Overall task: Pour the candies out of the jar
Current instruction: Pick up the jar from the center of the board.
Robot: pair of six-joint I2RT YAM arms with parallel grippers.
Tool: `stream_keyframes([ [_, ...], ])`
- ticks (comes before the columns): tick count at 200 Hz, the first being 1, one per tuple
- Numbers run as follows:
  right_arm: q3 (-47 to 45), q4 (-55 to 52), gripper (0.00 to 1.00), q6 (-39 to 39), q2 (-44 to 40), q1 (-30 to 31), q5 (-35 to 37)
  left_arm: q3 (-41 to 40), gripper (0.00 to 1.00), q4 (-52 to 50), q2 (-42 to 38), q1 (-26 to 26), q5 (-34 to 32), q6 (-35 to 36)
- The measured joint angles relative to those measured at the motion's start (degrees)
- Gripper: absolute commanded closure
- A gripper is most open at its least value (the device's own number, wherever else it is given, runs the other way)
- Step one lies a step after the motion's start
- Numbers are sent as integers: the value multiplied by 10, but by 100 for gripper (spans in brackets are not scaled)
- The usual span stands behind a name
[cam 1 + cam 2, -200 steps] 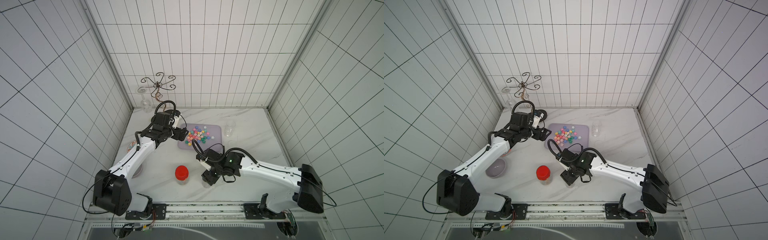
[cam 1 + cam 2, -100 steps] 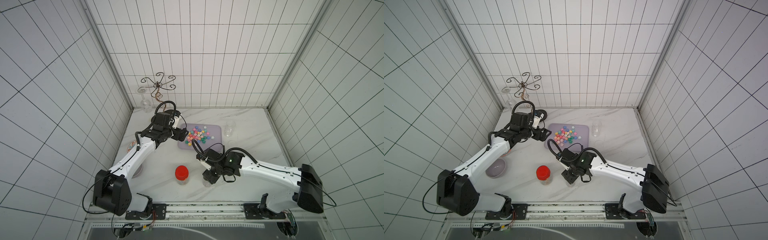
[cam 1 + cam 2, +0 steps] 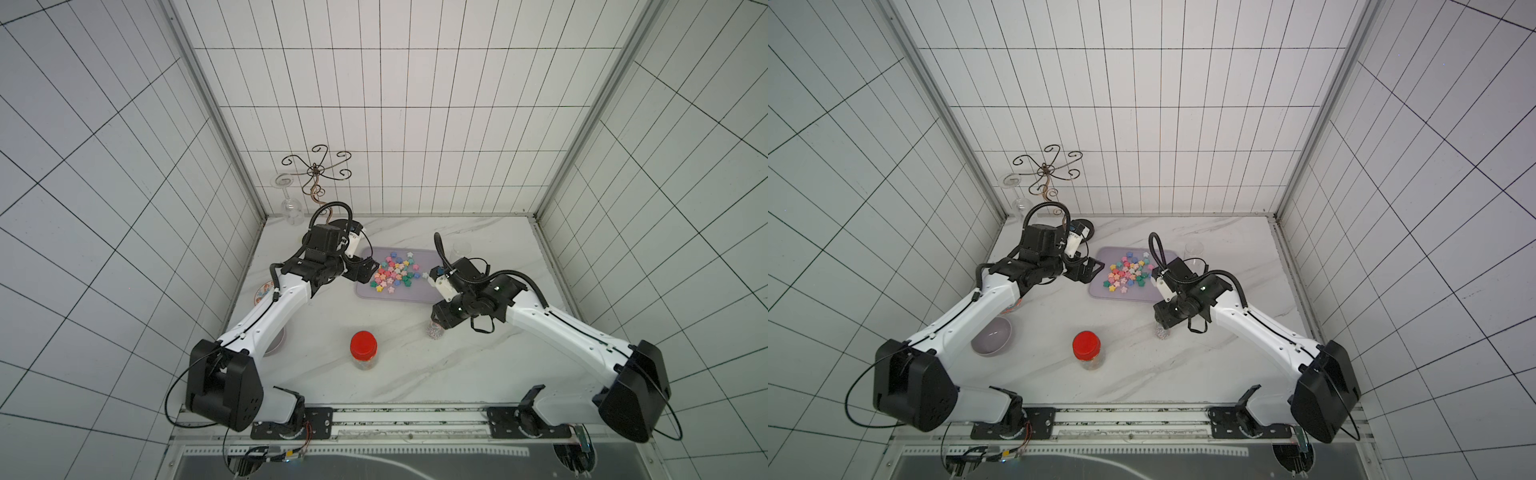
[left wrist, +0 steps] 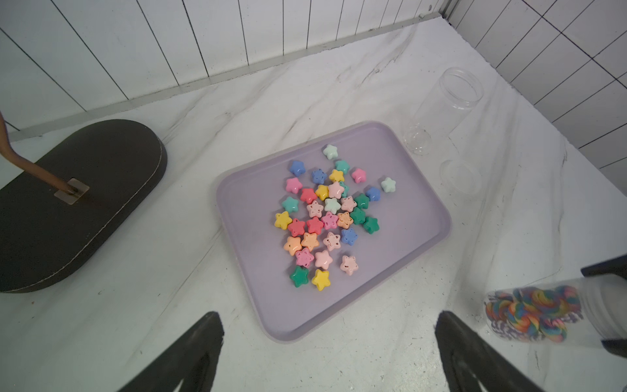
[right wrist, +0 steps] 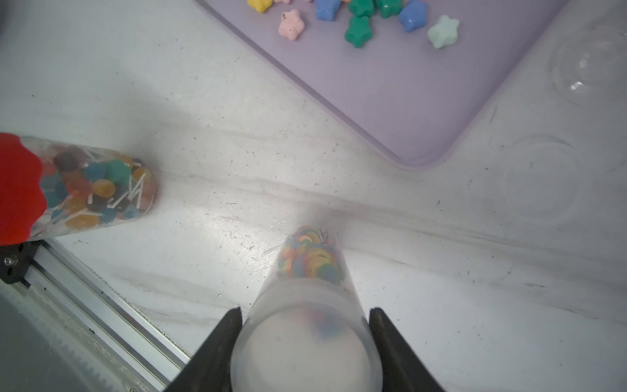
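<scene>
The lid (image 5: pixel 307 349) has my right gripper on it, and the jar's body is free below the lid. My left gripper should keep moving toward that body (image 3: pixel 436 330) and close there.
A small clear jar (image 5: pixel 307 271) with a whitish lid is held upright above the marble table in front of the tray. It holds rainbow swirl candies (image 4: pixel 527 310). My right gripper (image 5: pixel 305 315) is shut on the jar at its lid, one finger on each side. In both top views the jar (image 3: pixel 434 331) (image 3: pixel 1162 333) shows just below the right gripper (image 3: pixel 440 322). My left gripper (image 4: pixel 325 325) hangs open and empty at the left edge of the lilac tray (image 4: pixel 258 203). Pastel and green star candies (image 3: pixel 395 272) lie loose on that tray.
A red-lidded jar (image 3: pixel 363 347) of lollipops stands near the front. An empty clear jar (image 4: pixel 441 108) and a clear lid (image 4: pixel 459 176) sit right of the tray. A wire stand (image 3: pixel 318 174) with a hanging wine glass (image 3: pixel 291 208) is at the back left; a lilac bowl (image 3: pixel 991 336) lies left.
The right gripper's fingers have closed in onto the jar's lid. The right arm has moved across the table and up a little; the left arm stays where it was.
</scene>
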Motion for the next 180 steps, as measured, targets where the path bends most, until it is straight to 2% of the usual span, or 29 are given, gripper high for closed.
stream_keyframes([
  [47, 71, 11, 63, -24, 49, -116, -110, -18, 3, 6, -16, 0, 133, 55],
  [90, 158, 19, 65, -42, 81, -165, -216, -21, 3, 7, -25, -3, 234, 96],
  [126, 193, 22, 66, -42, 88, -176, -292, -6, 3, -13, -13, -20, 271, 131],
  [180, 208, 56, 68, -10, 88, -176, -405, 27, 3, -33, 21, -58, 291, 167],
])
